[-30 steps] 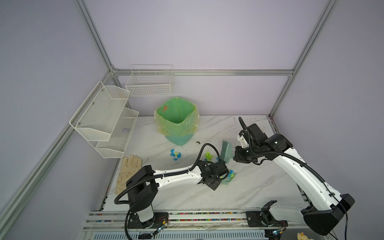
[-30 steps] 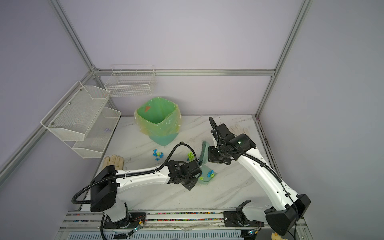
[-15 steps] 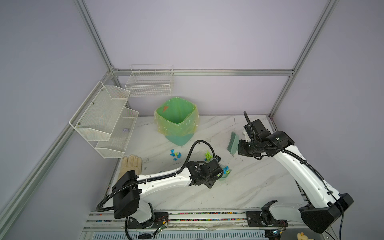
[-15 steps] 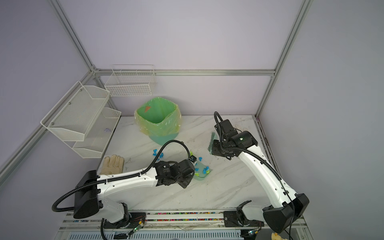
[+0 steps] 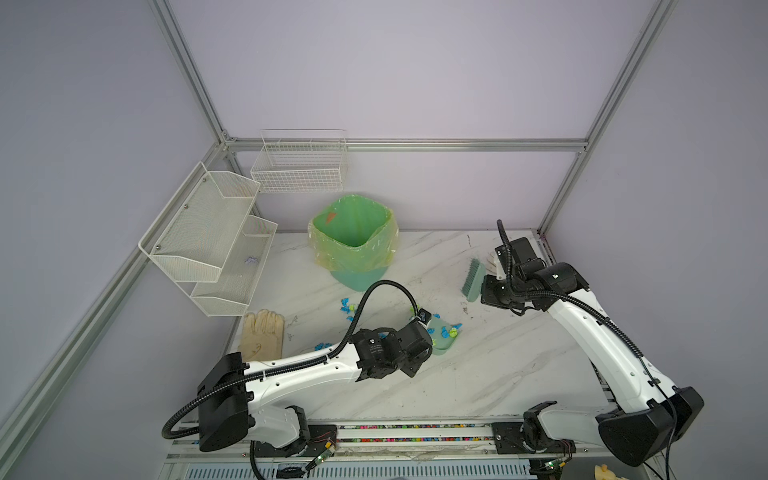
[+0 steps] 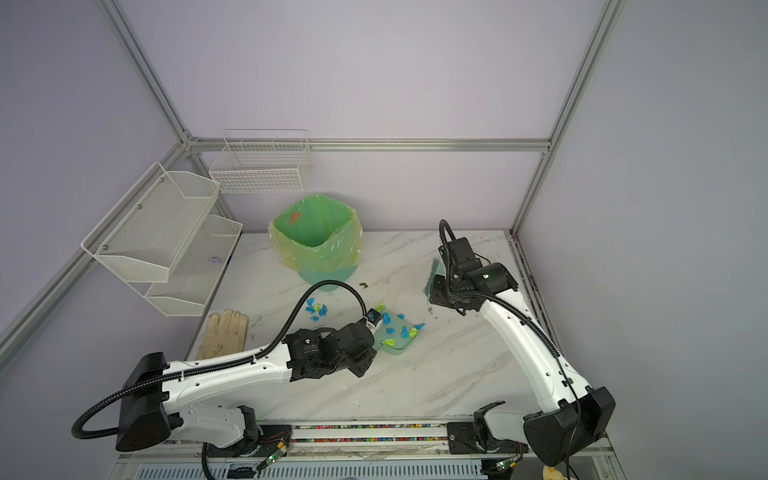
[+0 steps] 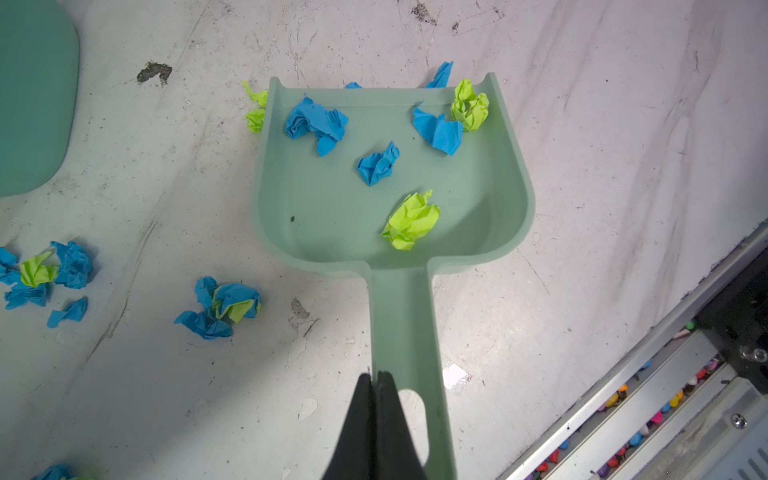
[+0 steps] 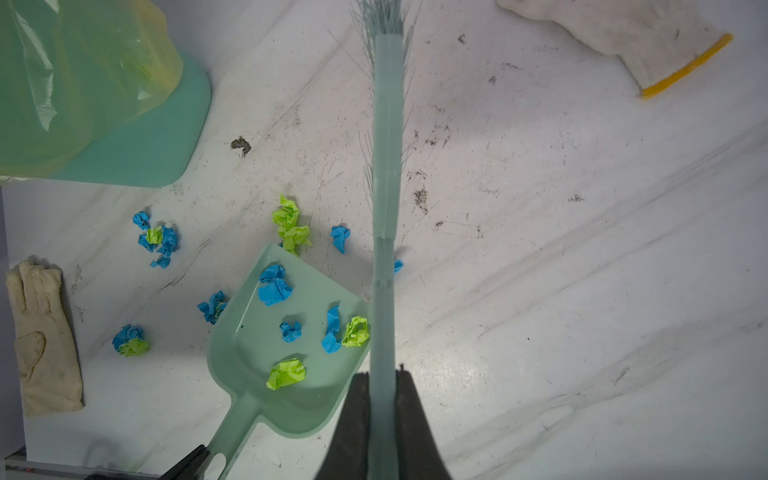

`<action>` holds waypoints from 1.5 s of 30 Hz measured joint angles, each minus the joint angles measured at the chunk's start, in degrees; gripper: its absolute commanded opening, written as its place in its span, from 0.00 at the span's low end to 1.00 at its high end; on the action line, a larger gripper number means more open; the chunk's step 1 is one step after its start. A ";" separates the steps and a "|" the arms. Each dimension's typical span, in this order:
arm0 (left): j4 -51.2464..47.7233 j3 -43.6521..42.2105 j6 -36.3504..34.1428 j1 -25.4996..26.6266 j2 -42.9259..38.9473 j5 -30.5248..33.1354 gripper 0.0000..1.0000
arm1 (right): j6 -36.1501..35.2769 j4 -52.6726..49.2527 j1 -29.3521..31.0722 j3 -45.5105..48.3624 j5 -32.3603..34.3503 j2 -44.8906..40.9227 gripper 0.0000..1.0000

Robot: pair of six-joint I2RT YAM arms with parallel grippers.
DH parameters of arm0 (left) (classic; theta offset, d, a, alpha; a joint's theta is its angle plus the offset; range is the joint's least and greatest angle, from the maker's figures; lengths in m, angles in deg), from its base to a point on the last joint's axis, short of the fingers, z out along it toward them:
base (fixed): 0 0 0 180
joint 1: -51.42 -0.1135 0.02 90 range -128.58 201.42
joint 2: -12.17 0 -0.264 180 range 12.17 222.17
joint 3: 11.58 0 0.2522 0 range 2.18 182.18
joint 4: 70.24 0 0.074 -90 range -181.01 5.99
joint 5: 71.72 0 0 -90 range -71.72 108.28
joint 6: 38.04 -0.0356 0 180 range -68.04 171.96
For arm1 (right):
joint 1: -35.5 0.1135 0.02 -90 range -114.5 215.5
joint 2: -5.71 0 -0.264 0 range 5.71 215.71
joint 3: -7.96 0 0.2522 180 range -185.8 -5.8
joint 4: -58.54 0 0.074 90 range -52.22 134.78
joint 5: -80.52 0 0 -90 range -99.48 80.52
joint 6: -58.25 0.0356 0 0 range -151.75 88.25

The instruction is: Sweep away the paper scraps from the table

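Observation:
I should tip the dustpan back with my left gripper so the scraps slide toward the dustpan's handle (image 7: 402, 316) before more sweeping, because paper scraps are close to the dustpan's open edge (image 7: 382, 97).
A pale green dustpan (image 7: 332, 199) is held just above the white veined table (image 5: 478, 374), and my left gripper (image 7: 377, 376) is shut on the edge of its handle. Several blue and yellow-green paper scraps (image 7: 378, 164) sit inside the pan. More paper scraps (image 7: 224, 307) lie on the table beside it, with a further cluster (image 5: 347, 307) toward the bin. My right gripper (image 8: 383, 374) is shut on the handle of a green brush (image 8: 386, 166). In both top views the brush (image 5: 473, 280) hangs to the right of and behind the dustpan (image 6: 397, 347), apart from it.
A bin with a green bag (image 5: 353, 241) stands at the back centre. One white glove (image 5: 264, 332) lies at the left edge, another (image 8: 623, 33) at the back right. Wire shelves (image 5: 208, 241) hang on the left wall and a wire basket on the back wall. A dark speck (image 7: 153, 72) lies near the bin.
My right gripper has carried the brush away from the dustpan, toward the back right. My left arm has drawn the dustpan a little to the left.

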 measured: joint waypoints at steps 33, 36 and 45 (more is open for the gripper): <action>5.05 -3.76 4.33 0.04 13.84 -6.60 0.16 | -2.99 1.64 -2.82 2.99 -2.58 -1.29 0.00; 4.72 -3.76 4.57 0.04 13.84 -6.86 0.07 | -3.15 1.66 -2.93 2.99 -2.60 -1.49 0.00; 4.44 -3.76 5.53 0.07 13.84 -7.65 0.00 | -3.45 1.73 -3.02 2.99 -2.64 -1.49 0.00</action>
